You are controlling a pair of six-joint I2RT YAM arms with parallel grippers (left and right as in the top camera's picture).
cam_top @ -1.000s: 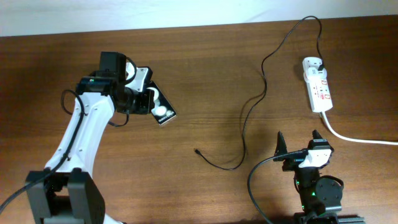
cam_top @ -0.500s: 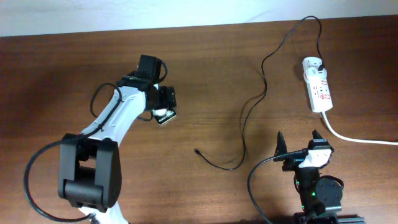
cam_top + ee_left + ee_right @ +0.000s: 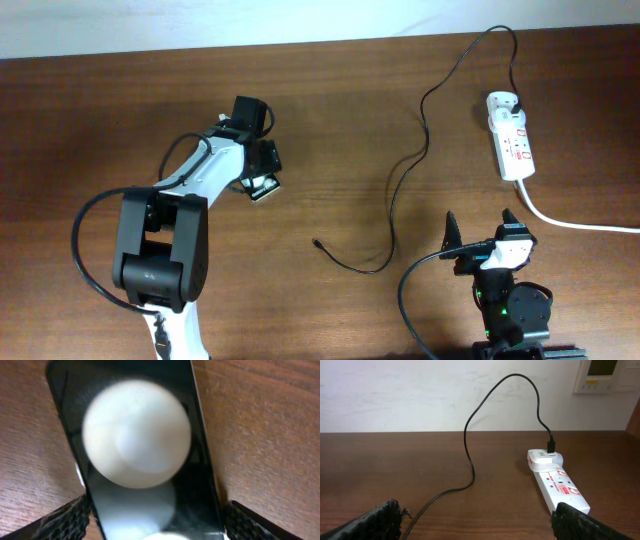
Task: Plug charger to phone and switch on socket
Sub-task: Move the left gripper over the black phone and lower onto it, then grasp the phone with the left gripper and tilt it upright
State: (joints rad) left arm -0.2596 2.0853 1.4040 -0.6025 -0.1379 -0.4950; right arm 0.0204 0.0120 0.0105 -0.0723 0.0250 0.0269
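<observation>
The phone (image 3: 263, 187) is at a slant in the left gripper's fingers and short of the charger's tip (image 3: 318, 243), so the robot should slide the phone closer and turn it straight before lifting it.
The phone (image 3: 265, 186), a black slab with white round spots, lies on the wood left of centre. My left gripper (image 3: 262, 172) sits over it, its two fingers open on either side of the long edges. In the left wrist view the phone (image 3: 200, 460) fills the frame between my left gripper's (image 3: 155, 527) dark fingers. The charger (image 3: 391, 225) is a thin black cable. Its tip (image 3: 316, 242) lies loose mid-table and its plug sits in the socket (image 3: 512, 140) at the far right. My right gripper (image 3: 480, 222) stands open at the near right, apart from everything. The right wrist view shows the charger (image 3: 465, 435), the socket (image 3: 560, 487) and my right gripper (image 3: 480, 527).
A thick white cord (image 3: 570, 222) runs from the socket off the right edge, close to my right arm. The charger loops up over the table's back edge (image 3: 490, 32). A white wall with a control panel (image 3: 602, 375) stands behind the table.
My left arm has swung to the right and now reaches over the phone from a new angle. The phone has stayed about where it was. The right arm has not moved.
</observation>
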